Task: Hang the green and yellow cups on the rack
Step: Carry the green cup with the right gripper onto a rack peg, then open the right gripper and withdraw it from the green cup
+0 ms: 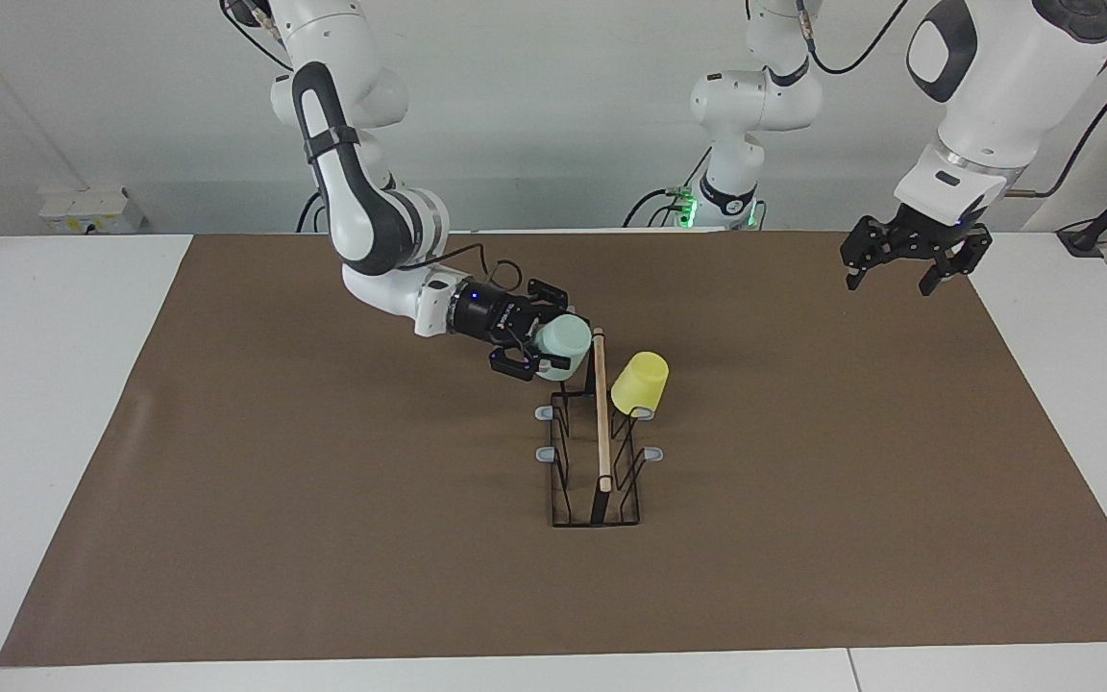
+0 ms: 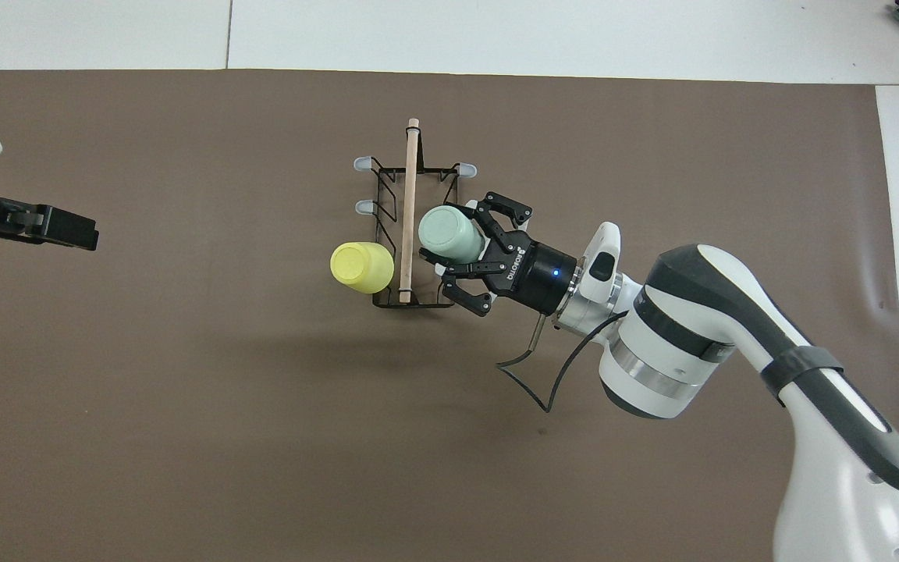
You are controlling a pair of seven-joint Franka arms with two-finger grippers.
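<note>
The green cup's closed end (image 1: 566,335) is up at the rack's side; my right gripper should keep lowering it over the peg opposite the yellow cup, then release.
The black wire rack with its wooden top bar (image 1: 602,423) stands mid-table; it also shows in the overhead view (image 2: 410,203). The yellow cup (image 1: 640,382) hangs tilted on a peg on the side toward the left arm, at the rack's end nearer the robots, and shows from above too (image 2: 361,266). My right gripper (image 1: 560,336) is shut on the mint green cup (image 1: 570,330), holding it tilted against the rack's side toward the right arm, level with the yellow cup; from above the gripper (image 2: 449,236) and green cup (image 2: 443,228) overlap. My left gripper (image 1: 909,269) waits open, raised over the mat.
Free grey-tipped pegs (image 1: 546,454) stick out along the rack's lower sides, farther from the robots than both cups. The brown mat (image 1: 323,538) covers the table; white table edges border it. The left gripper's tip (image 2: 59,226) shows at the overhead view's edge.
</note>
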